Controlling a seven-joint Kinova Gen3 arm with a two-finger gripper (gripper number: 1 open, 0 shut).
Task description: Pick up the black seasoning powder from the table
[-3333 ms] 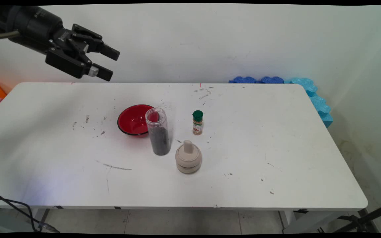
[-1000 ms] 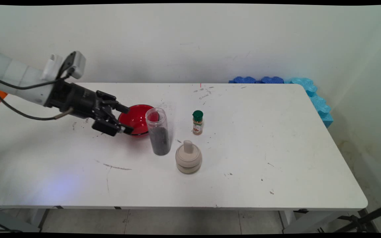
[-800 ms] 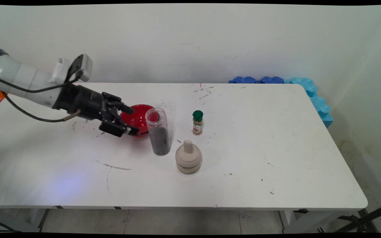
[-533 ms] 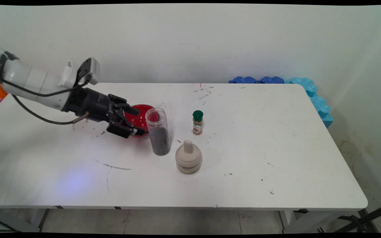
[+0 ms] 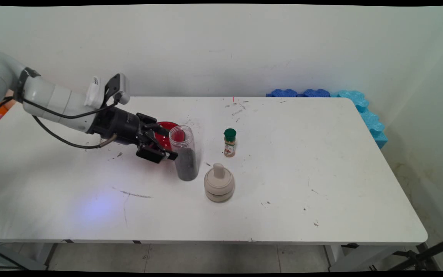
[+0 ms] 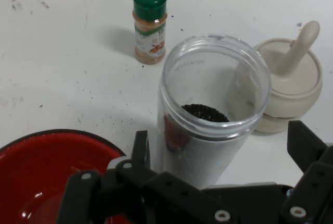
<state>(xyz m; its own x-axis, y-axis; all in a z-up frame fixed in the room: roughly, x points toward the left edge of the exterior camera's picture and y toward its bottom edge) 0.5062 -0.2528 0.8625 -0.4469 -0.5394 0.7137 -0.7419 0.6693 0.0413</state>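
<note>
The dark grains (image 5: 186, 164) are loose and far below the clear jar's opening (image 5: 180, 132). They will pour out only when I tip the jar almost flat.
My gripper (image 5: 167, 144) is low over the table, open, and points at a tall clear jar (image 5: 184, 154) more than half full of dark grains. In the hand view the jar (image 6: 213, 104) stands straight ahead of the gripper (image 6: 221, 148). One finger shows on each side of the jar's lower part, and I see no grip. A red bowl (image 5: 167, 125) with a black rim sits under and behind the hand, and appears at the lower left as bowl (image 6: 47, 166) in the hand view.
A small spice bottle (image 5: 229, 143) with a green cap stands right of the jar. A beige lidded pot with a handle sticking up sits in front of them. Both show beyond the jar in the hand view: bottle (image 6: 150, 21), pot (image 6: 291, 83). Blue foam pieces (image 5: 356, 100) line the far right edge.
The arm came down from high at the upper left and moved right toward the clear jar. The fingers stayed open. Nothing on the table moved.
</note>
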